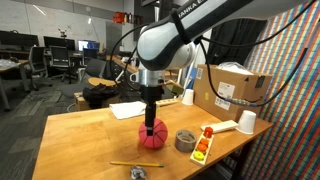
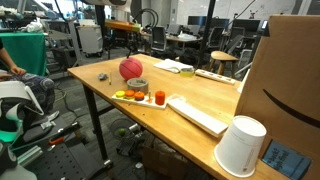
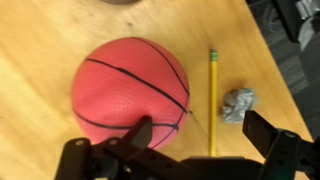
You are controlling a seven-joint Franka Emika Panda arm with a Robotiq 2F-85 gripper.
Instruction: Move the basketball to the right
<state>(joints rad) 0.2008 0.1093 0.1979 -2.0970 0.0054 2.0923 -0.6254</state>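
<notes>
Next, I push the ball's near side (image 3: 174,118) toward the box with my gripper and then back away, since most of the basketball (image 3: 122,88) is outside my open gripper's gap.
The basketball (image 1: 152,137) is a pinkish-red ball with dark seams, standing on the wooden table (image 1: 90,140). It also shows in an exterior view (image 2: 130,68) and fills the left of the wrist view (image 3: 128,85). My gripper (image 1: 152,118) hangs straight down just above the ball. In the wrist view the gripper (image 3: 200,132) is open. One finger lies over the ball's near right side and the other is over bare table near the foil. Most of the ball lies outside the gap between the fingers.
A grey tape roll (image 1: 185,140) and a wooden toy with coloured pieces (image 1: 203,148) lie beside the ball. A yellow pencil (image 3: 212,95) and a foil wad (image 3: 238,104) lie close by. White cups (image 1: 247,122), a cardboard box (image 1: 235,90) and paper (image 1: 128,110) stand further back.
</notes>
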